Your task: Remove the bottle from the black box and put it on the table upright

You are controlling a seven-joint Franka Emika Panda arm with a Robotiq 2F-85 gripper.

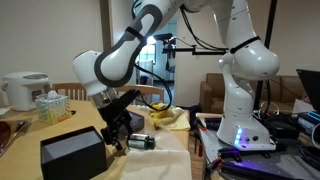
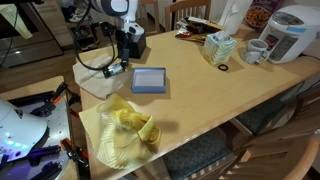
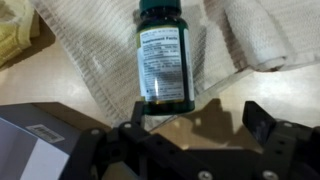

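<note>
The bottle is lying on its side and its base (image 3: pixel 168 106) is next to one finger, so my gripper should move back and go around both sides of the bottle's body (image 1: pixel 141 142) before it stands the bottle upright.
The bottle (image 3: pixel 165 58) (image 1: pixel 141 141) lies on its side on a pale cloth (image 3: pixel 100 60), label up and cap pointing away from me. In an exterior view it lies just beside the gripper. My gripper (image 3: pixel 197 125) is open and empty, low over the table (image 2: pixel 200 100). The bottle's base sits at the left fingertip, and nothing is clamped. In an exterior view the gripper (image 1: pixel 122 135) hangs between the bottle and the black box (image 1: pixel 72 152). The box stands in front, and the bottle is outside it.
A flat grey box with a pale bluish top (image 2: pixel 149 79) lies near the gripper. A yellow cloth (image 2: pixel 125 130) lies near the table edge. A tissue box (image 2: pixel 218 45), a mug (image 2: pixel 256 50) and a rice cooker (image 2: pixel 290 30) stand at one end. A box corner (image 3: pixel 30 140) shows beside the gripper.
</note>
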